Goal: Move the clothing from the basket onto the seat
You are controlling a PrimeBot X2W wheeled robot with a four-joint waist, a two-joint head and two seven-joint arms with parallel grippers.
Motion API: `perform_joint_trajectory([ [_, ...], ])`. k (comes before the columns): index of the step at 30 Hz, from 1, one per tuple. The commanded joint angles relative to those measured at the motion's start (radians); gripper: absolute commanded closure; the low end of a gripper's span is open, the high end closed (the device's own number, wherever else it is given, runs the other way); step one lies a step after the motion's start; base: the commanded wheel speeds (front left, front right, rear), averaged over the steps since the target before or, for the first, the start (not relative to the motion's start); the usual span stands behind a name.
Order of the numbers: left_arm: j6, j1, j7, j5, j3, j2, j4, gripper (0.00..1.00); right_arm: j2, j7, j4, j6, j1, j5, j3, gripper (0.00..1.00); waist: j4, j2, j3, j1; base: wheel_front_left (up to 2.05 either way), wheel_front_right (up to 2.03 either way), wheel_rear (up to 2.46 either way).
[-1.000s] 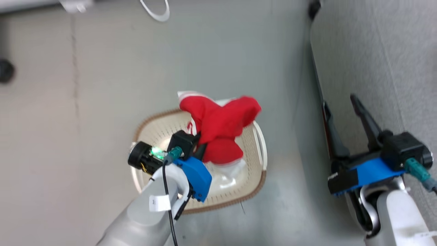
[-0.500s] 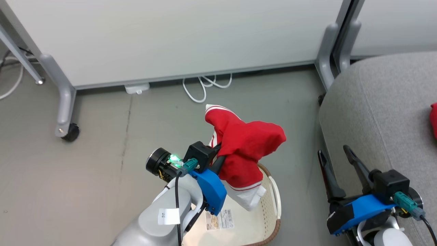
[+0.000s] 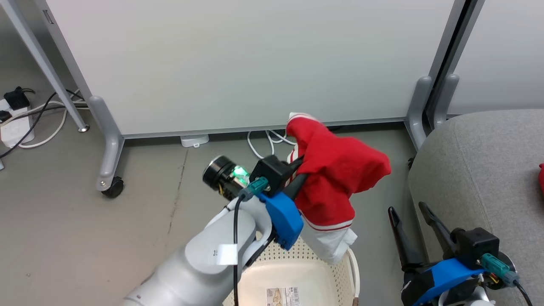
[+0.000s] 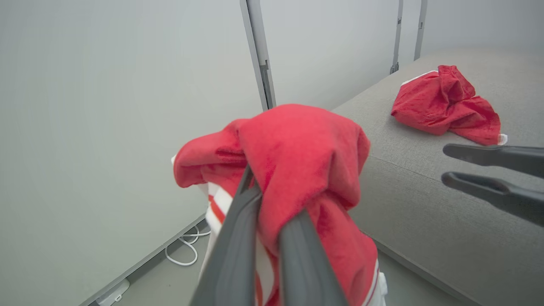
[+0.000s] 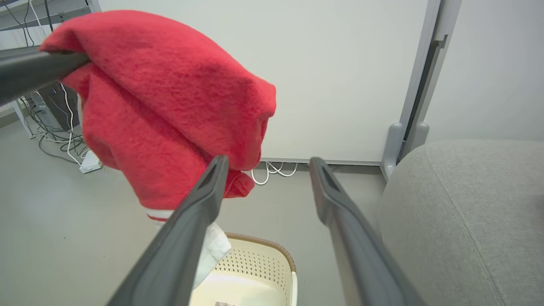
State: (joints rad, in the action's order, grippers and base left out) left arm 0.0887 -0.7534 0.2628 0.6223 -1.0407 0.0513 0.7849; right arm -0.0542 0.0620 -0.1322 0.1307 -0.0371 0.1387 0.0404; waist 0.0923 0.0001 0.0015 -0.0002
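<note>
My gripper will carry the red garment point(image 3: 335, 171) away, and I should expect the basket to be empty then, because the basket's label point(image 3: 283, 296) is clear to see on the basket's bottom.
My left gripper point(image 3: 300, 174) is shut on a bright red garment point(image 3: 340, 178) with white stripes and a white panel. It hangs in the air above the far end of the cream perforated basket point(image 3: 297, 255). In the left wrist view the cloth point(image 4: 306, 144) drapes over my fingers point(image 4: 238, 221) and hides their tips. A second red garment point(image 4: 446, 106) lies crumpled on the grey seat point(image 3: 488, 170). My right gripper point(image 3: 406, 207) stands open and empty beside the seat's edge, to the right of the basket. In its own view point(image 5: 268, 160) the held garment point(image 5: 170, 97) hangs at upper left above the basket point(image 5: 259, 263).
A white partition panel point(image 3: 255, 63) on grey legs with a caster point(image 3: 112, 187) stands behind the basket. White cables point(image 3: 263, 144) loop under it, and a power strip point(image 3: 12, 127) with cords lies at far left. Grey floor stretches to the left.
The head camera has tilted up. My left gripper has lifted the red garment up out of the basket and a little toward the seat. The right gripper stays open.
</note>
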Motion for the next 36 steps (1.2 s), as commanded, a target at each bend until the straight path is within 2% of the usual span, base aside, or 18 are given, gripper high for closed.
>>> perform_joint_trajectory([
  [1, 0.0, -0.037, 0.003, 0.012, -0.017, -0.001, -0.005, 1.0, 0.003, 0.0, -0.003, 0.0, 0.008, 0.004, 0.006, 0.0, 0.002, -0.0001, -0.003, 0.0002, 0.0, 0.0, 0.0],
  [9, -0.011, -0.121, 0.002, 0.081, -0.073, -0.001, -0.016, 1.0, 0.004, 0.008, -0.02, 0.0, 0.013, 0.014, 0.035, 0.0, -0.002, -0.0001, -0.013, 0.0002, 0.0, 0.0, 0.0],
  [21, -0.029, -0.141, 0.003, 0.178, -0.137, -0.001, -0.015, 1.0, 0.004, 0.016, -0.031, 0.0, 0.001, 0.031, 0.051, 0.0, -0.008, -0.0001, -0.006, 0.0002, 0.0, 0.0, 0.0],
  [30, -0.044, -0.152, 0.003, 0.215, -0.165, -0.001, -0.028, 1.0, 0.004, 0.006, -0.045, 0.0, -0.018, 0.034, 0.069, 0.0, -0.01, -0.0001, 0.001, 0.0002, 0.0, 0.0, 0.0],
  [36, -0.047, -0.156, 0.003, 0.228, -0.174, -0.001, -0.037, 1.0, -0.008, -0.024, -0.1, 0.0, -0.068, 0.044, 0.118, 0.0, -0.011, -0.0001, 0.008, 0.0002, 0.0, 0.0, 0.0],
])
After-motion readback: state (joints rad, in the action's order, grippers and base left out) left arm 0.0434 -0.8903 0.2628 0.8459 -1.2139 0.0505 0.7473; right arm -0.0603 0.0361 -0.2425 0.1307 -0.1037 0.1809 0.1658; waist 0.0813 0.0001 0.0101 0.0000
